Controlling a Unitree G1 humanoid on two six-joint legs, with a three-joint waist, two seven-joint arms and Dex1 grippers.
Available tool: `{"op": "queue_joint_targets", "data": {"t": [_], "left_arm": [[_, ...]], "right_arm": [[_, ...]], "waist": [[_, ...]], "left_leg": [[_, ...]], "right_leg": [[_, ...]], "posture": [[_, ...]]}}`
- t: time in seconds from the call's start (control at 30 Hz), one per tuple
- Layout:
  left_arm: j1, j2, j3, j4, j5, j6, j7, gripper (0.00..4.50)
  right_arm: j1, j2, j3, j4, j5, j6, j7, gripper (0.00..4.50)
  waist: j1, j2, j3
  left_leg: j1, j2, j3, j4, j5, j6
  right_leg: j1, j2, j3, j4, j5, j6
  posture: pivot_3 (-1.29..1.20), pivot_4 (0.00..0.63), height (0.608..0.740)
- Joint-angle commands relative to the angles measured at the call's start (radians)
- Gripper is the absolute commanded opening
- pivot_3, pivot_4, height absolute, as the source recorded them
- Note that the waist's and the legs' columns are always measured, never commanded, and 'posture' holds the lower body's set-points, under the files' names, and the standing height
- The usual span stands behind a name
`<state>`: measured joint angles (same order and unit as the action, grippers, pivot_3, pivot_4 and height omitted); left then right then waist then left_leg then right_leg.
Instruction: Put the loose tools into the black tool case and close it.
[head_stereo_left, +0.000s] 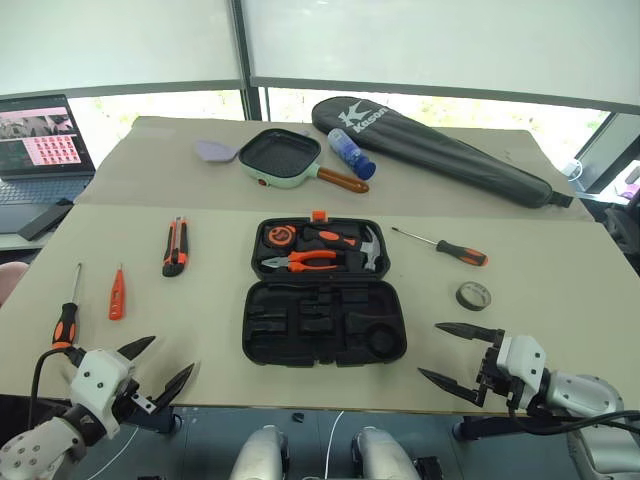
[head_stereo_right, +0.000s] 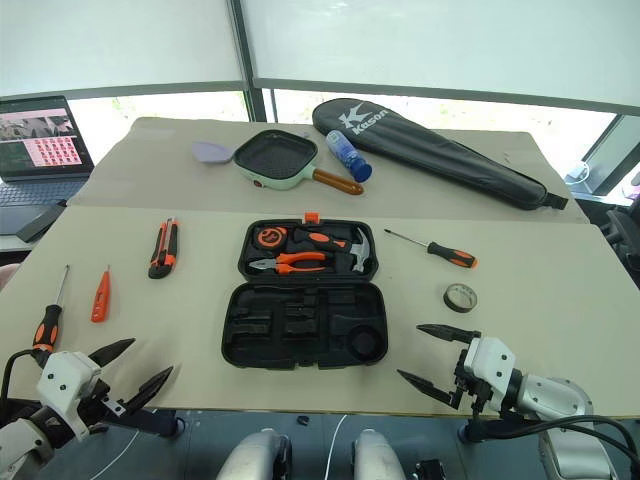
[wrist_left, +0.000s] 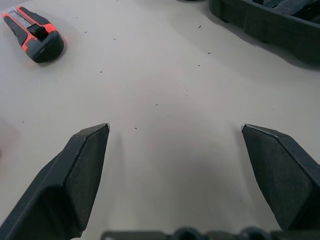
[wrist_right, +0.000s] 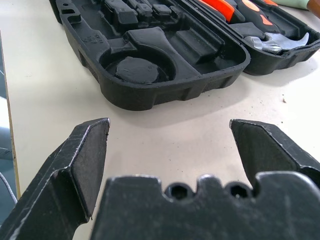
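A long narrow slot (head_stereo_left: 315, 291) runs next to the hinge. The screwdriver (head_stereo_left: 67, 315) by my left gripper will settle lengthwise in the slot when I lower it.
The black tool case (head_stereo_left: 324, 320) lies open at the table's middle, its near half showing empty moulded slots, its far half holding pliers and a hammer. Left of it lie an orange-black utility knife (head_stereo_left: 175, 246), a small orange tester screwdriver (head_stereo_left: 117, 294) and a screwdriver (head_stereo_left: 67, 318). Right of the case are another screwdriver (head_stereo_left: 443, 247) and a black tape roll (head_stereo_left: 473, 296). My left gripper (head_stereo_left: 155, 368) hovers open at the near left edge, empty. My right gripper (head_stereo_left: 446, 354) is open and empty near the case's right front corner (wrist_right: 150, 95).
At the back stand a green square pan (head_stereo_left: 282, 158), a blue bottle (head_stereo_left: 351, 153) and a long black racket bag (head_stereo_left: 440, 150). A laptop (head_stereo_left: 38, 140) sits at the far left. The table's front edge runs just under both grippers.
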<state>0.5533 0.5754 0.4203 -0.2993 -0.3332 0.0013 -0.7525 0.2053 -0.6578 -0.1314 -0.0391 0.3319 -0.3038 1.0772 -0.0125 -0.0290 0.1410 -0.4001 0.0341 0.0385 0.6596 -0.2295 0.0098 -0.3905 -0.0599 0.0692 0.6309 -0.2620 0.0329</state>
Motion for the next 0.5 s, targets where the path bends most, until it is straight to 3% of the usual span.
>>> {"op": "queue_joint_targets", "data": {"t": [0.03, 0.13, 0.27, 0.5], "left_arm": [[0.016, -0.026, 0.059, -0.089, -0.066, 0.004, 0.028, 4.5], [0.044, -0.1, 0.158, -0.151, -0.201, 0.061, 0.101, 4.5], [0.093, -0.195, 0.28, -0.076, -0.244, 0.08, 0.191, 4.5], [0.165, -0.307, 0.446, 0.087, -0.404, 0.168, 0.284, 4.5]], "right_arm": [[-0.029, 0.03, -0.014, -0.063, 0.081, -0.012, -0.009, 4.47], [-0.078, 0.09, 0.023, -0.196, 0.221, 0.07, -0.015, 4.47], [-0.108, 0.142, 0.065, -0.313, 0.283, 0.137, -0.056, 4.47], [-0.076, 0.227, 0.117, -0.413, 0.268, 0.086, -0.068, 4.47]], "waist": [[0.0, 0.0, 0.0], [-0.01, -0.003, 0.002], [-0.005, -0.003, 0.002], [0.002, -0.011, 0.003]], "left_leg": [[0.0, 0.0, 0.0, 0.0, 0.0, 0.0], [0.0, 0.002, 0.0, 0.0, 0.0, 0.0], [0.0, 0.003, -0.001, 0.0, 0.0, 0.0], [0.0, 0.002, -0.002, 0.0, -0.002, -0.001]], "right_leg": [[0.0, 0.0, 0.0, 0.0, 0.0, 0.0], [0.0, 0.001, 0.0, 0.001, 0.001, 0.001], [0.0, 0.001, -0.001, 0.001, 0.001, 0.002], [-0.001, 0.0, -0.001, 0.0, 0.0, 0.002]], "posture": [[0.0, 0.15, 0.74], [0.0, 0.15, 0.74], [0.0, 0.15, 0.74], [0.0, 0.15, 0.74]]}}
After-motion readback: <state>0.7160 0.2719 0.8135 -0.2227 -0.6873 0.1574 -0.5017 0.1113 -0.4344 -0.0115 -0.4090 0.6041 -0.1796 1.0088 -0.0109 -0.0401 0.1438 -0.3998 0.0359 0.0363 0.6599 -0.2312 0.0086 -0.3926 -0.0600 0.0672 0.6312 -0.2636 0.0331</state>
